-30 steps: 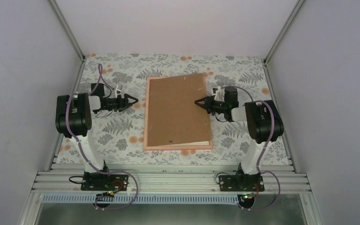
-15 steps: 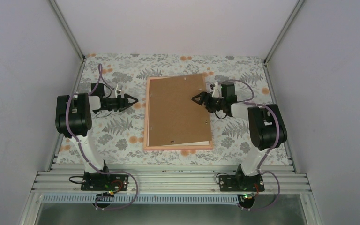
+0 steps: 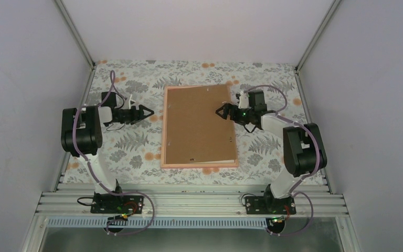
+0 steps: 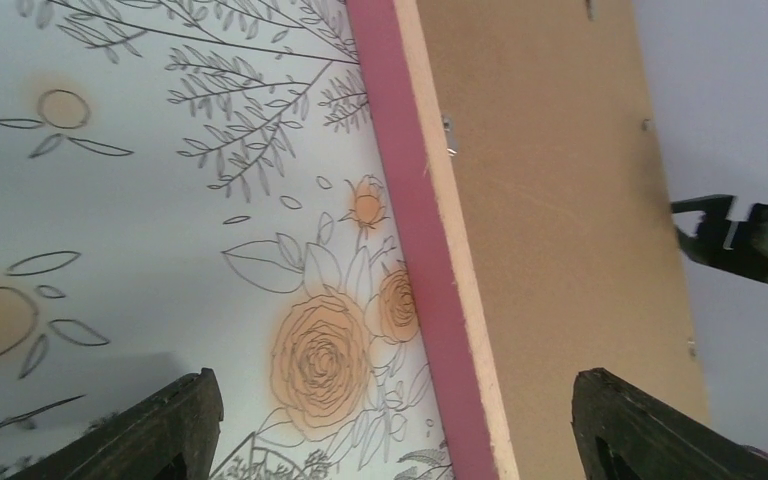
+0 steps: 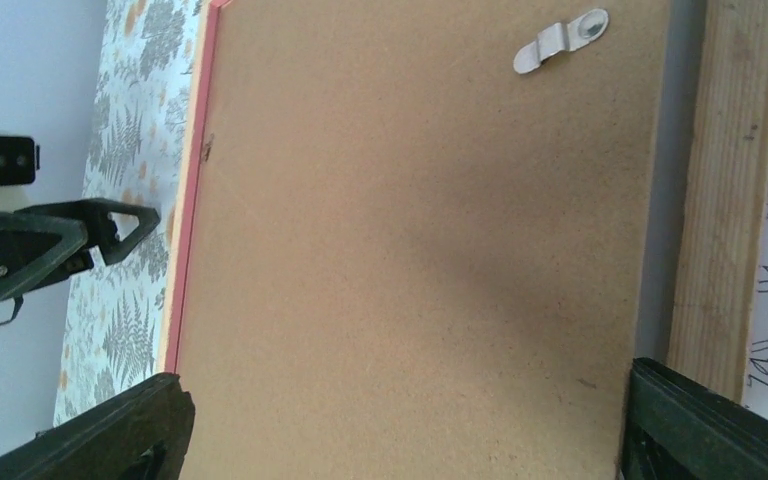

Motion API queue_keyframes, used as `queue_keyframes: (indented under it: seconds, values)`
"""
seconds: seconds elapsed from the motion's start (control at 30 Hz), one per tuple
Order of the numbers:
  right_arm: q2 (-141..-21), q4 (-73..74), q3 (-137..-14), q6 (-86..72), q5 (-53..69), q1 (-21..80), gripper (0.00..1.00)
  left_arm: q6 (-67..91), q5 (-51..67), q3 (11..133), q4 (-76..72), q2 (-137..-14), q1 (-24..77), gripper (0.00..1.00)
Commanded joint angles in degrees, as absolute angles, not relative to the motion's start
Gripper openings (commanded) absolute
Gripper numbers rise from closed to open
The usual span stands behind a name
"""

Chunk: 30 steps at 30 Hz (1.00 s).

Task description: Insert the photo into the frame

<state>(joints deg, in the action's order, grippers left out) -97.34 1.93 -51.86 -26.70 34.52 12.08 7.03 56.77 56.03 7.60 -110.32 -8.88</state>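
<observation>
Next, my right gripper pulls the backing board (image 3: 220, 144) nearer and pushes the board's far part into the frame, because the board lies crooked with a gap (image 3: 220, 161) along the near rail.
The pink-orange frame (image 3: 199, 165) lies back-up on the flowered table, with a brown backing board (image 3: 197, 123) askew on it, not fully seated. The photo is hidden. A thin white strip (image 3: 218, 160) shows along the board's near right edge; I cannot tell what sheet it is. My left gripper (image 3: 152, 112) hovers open just left of the frame's left rail (image 4: 415, 250), nothing between its fingers (image 4: 165, 430). My right gripper (image 3: 219, 111) stands open over the board's right part (image 5: 410, 200), one finger against its right edge, near the frame's pale wooden rail (image 5: 725, 180).
A small metal turn clip (image 5: 560, 40) sits on the board near the right rail. The flowered tablecloth (image 3: 131, 147) surrounds the frame. White walls with metal posts (image 3: 76, 37) close in the sides and back.
The right gripper opened and let go of the board's right edge, then drew back slightly. The board, tilted before, is still askew and not yet seated in the frame. The left gripper stayed put.
</observation>
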Motion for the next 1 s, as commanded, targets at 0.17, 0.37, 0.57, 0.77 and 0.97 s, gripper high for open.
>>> queue_keyframes:
  seconds: [0.17,0.37,0.57,0.77,0.97]
  values:
    - [-91.7,10.7,-53.8,-12.6,38.2,12.8,1.0,-2.8,44.0,60.0,14.5,-103.4,-8.0,0.89]
    - [-91.1,19.5,-57.2,-4.4,34.3,11.0,1.0,-7.6,38.9,62.0,17.0,-98.4,-6.3,0.93]
    - [-90.7,24.6,-59.2,1.8,33.0,9.6,0.96,-10.5,36.8,64.7,20.6,-98.0,-4.8,1.0]
    - [-89.0,23.0,-57.6,6.2,40.7,10.9,0.92,-16.8,33.9,65.1,22.8,-95.7,-1.2,1.0]
    - [-93.0,27.1,-61.8,15.1,42.9,14.0,0.91,-25.3,26.3,64.6,24.3,-90.6,4.0,1.0]
